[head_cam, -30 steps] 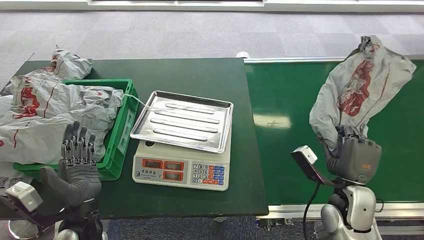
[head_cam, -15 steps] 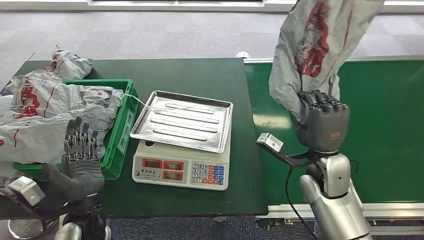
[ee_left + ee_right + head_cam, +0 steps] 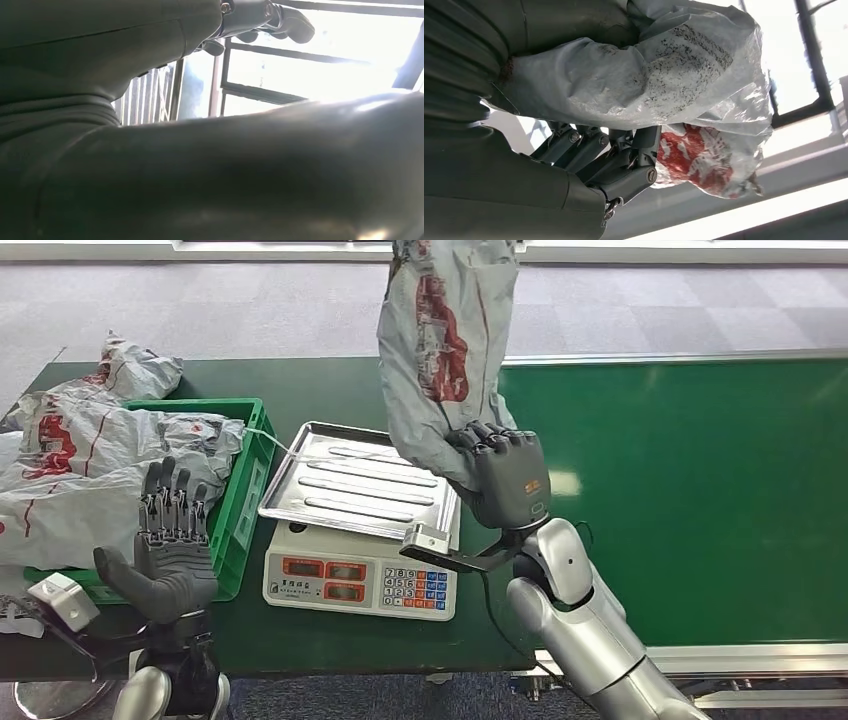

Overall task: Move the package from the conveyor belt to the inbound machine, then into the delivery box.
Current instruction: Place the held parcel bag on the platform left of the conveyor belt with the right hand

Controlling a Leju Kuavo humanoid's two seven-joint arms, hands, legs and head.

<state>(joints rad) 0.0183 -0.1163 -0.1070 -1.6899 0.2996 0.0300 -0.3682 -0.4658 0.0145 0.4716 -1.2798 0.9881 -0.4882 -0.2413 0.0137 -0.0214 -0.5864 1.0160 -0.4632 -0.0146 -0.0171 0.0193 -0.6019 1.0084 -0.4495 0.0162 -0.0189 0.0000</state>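
Note:
Creases bunch up where my right gripper squeezes the grey package near one end, so I expect the package to stay pinched in there until I lay it on the metal tray next and let go.
My right hand grips a grey plastic package with red print by its lower end, holding it upright above the right edge of the scale's steel tray. In the right wrist view the same package bulges past the fingers clamped on it. The scale with its keypad sits on the dark green table. The green conveyor belt lies bare to the right. My left hand stands open, fingers up, at the green crate's near corner, holding nothing.
Several grey packages with red print fill the green crate and spill over the table's left end. A thin cable runs from the crate to the scale tray. Grey carpet floor lies beyond the table.
My right arm has swung left from over the conveyor belt, carrying the package to above the scale tray's right edge. The left hand has barely shifted.

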